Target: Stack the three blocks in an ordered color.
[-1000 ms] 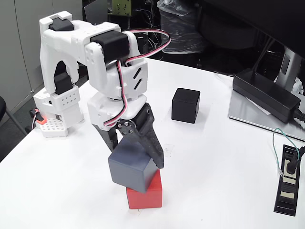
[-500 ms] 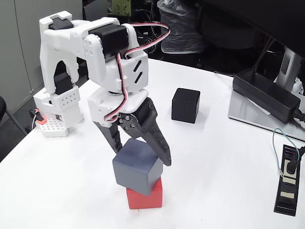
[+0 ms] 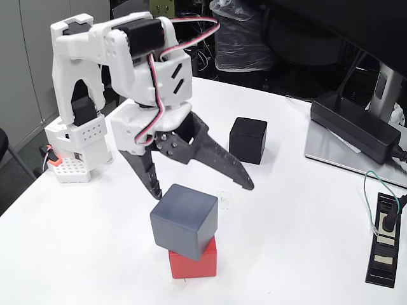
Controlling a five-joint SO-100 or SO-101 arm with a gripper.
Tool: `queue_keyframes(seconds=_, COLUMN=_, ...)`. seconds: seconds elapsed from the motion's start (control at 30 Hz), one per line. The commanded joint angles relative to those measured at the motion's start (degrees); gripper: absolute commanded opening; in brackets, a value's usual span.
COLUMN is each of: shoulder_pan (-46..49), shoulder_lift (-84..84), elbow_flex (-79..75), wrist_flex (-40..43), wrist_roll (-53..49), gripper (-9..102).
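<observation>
The stack should stay up when the robot's gripper lowers the black block onto it, since the grey block (image 3: 184, 220) sticks out over the edge but sits flat on the red block (image 3: 194, 259).
The grey block (image 3: 184, 221) rests on top of the red block (image 3: 194, 260) near the table's front edge, turned a little and overhanging to the left. My gripper (image 3: 202, 190) hangs just above and behind the grey block, wide open, with nothing between its black fingers (image 3: 219, 162). The black block (image 3: 247, 140) stands alone farther back on the white table, to the right of the arm.
The arm's white base (image 3: 79, 136) sits at the left table edge with a small white perforated brick (image 3: 68, 169) beside it. A dark power adapter (image 3: 356, 126) on a monitor foot and a black socket strip (image 3: 385, 248) lie at the right.
The gripper opened, let go of the grey block and rose away from it. The grey block settled onto the red block.
</observation>
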Motion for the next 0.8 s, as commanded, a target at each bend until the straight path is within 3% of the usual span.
queue_keyframes(seconds=0.0, shoulder_pan=-0.62, shoulder_lift=5.45, elbow_flex=-1.41, wrist_flex=0.18, wrist_roll=-2.37, gripper=53)
queue_keyframes(seconds=0.33, shoulder_pan=-14.94, shoulder_lift=11.25, elbow_flex=-0.35, wrist_flex=0.18, wrist_roll=-3.08, gripper=53)
queue_keyframes(seconds=0.63, shoulder_pan=-33.13, shoulder_lift=11.95, elbow_flex=17.23, wrist_flex=0.18, wrist_roll=-2.20, gripper=53)
queue_keyframes(seconds=0.77, shoulder_pan=-40.87, shoulder_lift=11.95, elbow_flex=20.92, wrist_flex=-0.09, wrist_roll=5.98, gripper=53)
